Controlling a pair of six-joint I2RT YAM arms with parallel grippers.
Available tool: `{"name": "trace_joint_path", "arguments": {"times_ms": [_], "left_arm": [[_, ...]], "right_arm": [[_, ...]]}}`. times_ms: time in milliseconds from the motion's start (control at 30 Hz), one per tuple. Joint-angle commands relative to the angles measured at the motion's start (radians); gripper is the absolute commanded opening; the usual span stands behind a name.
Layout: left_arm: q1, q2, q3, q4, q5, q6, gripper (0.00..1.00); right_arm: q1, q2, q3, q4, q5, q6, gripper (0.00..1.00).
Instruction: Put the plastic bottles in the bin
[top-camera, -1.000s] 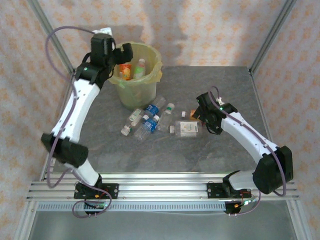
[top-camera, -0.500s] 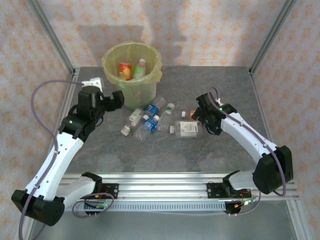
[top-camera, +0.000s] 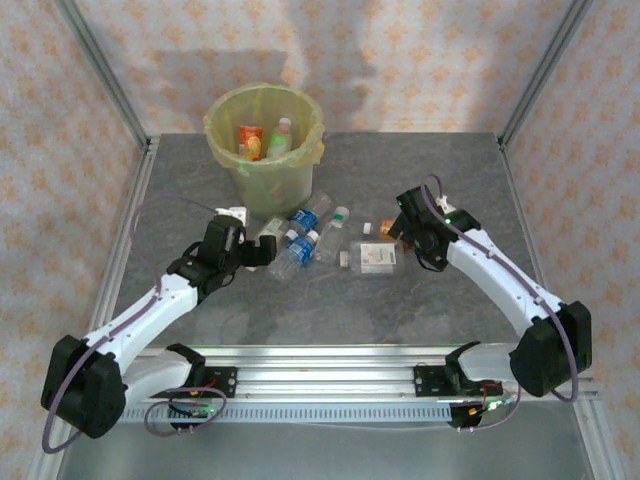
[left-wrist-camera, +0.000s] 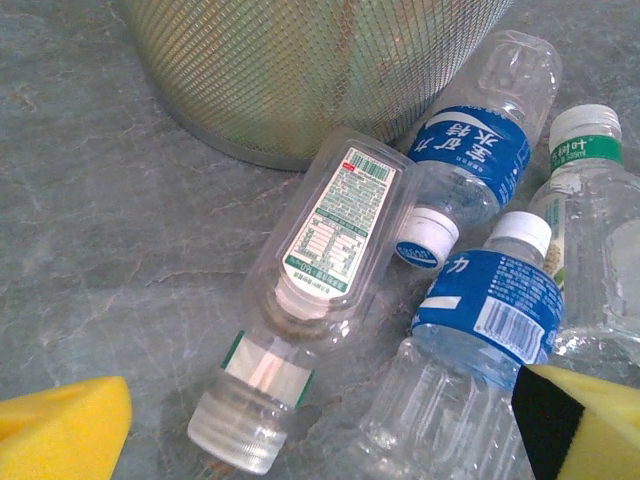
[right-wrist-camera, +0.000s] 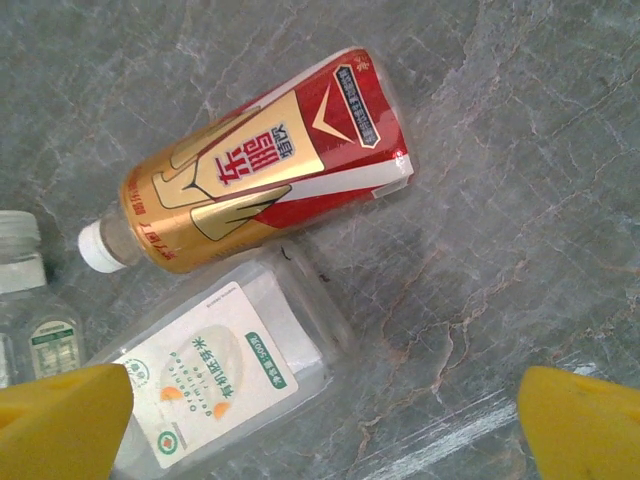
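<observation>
The white-labelled bottle lies lengthwise between my left gripper's open fingers, with free table (left-wrist-camera: 228, 262) along its side. I keep moving forward until they straddle its label (left-wrist-camera: 341, 222).
The bin (top-camera: 222, 112), a pale bucket lined with a yellow-green bag, stands at the back left; an orange-labelled bottle (top-camera: 250, 142) and a green-capped one (top-camera: 281, 133) lie inside. Several plastic bottles (top-camera: 303, 238) lie in a cluster in front of it. My left gripper (top-camera: 263, 250) is open, low at the cluster's left edge. In the left wrist view its yellow pads (left-wrist-camera: 62, 435) flank a clear bottle with a white label (left-wrist-camera: 330, 245) and a blue-labelled bottle (left-wrist-camera: 490, 310). My right gripper (top-camera: 394, 232) hangs open over a red-and-gold bottle (right-wrist-camera: 260, 175) and a square clear bottle (right-wrist-camera: 215, 370).
The bin's mesh wall (left-wrist-camera: 300, 70) rises just behind the left-hand bottles. A second blue-labelled bottle (left-wrist-camera: 470, 150) and a green-labelled one (left-wrist-camera: 590, 200) lie against them. Metal frame posts (top-camera: 100, 60) edge the grey stone table (top-camera: 440, 170). A small capped bottle (right-wrist-camera: 20, 262) lies left of the right gripper.
My left arm has swung from above the bin down to the table, ending low beside the bottle cluster. The right arm has barely shifted. Both grippers stayed open.
</observation>
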Motion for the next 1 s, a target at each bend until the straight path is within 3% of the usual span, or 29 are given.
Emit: {"name": "trace_joint_path", "arguments": {"times_ms": [0, 233, 567, 967], "left_arm": [[-0.005, 0.050, -0.009, 0.149, 0.000, 0.028, 0.99], [0.000, 0.169, 0.016, 0.191, -0.044, 0.052, 1.00], [0.045, 0.302, 0.049, 0.260, 0.008, 0.023, 1.00], [0.060, 0.415, 0.088, 0.282, -0.006, -0.007, 0.99]], "right_arm": [[0.000, -0.019, -0.012, -0.019, 0.048, 0.018, 0.99], [0.000, -0.032, -0.024, -0.021, 0.068, 0.036, 0.99], [0.000, -0.027, -0.032, -0.015, 0.080, 0.045, 0.99], [0.000, -0.038, -0.035, -0.013, 0.093, 0.047, 0.99]]}}
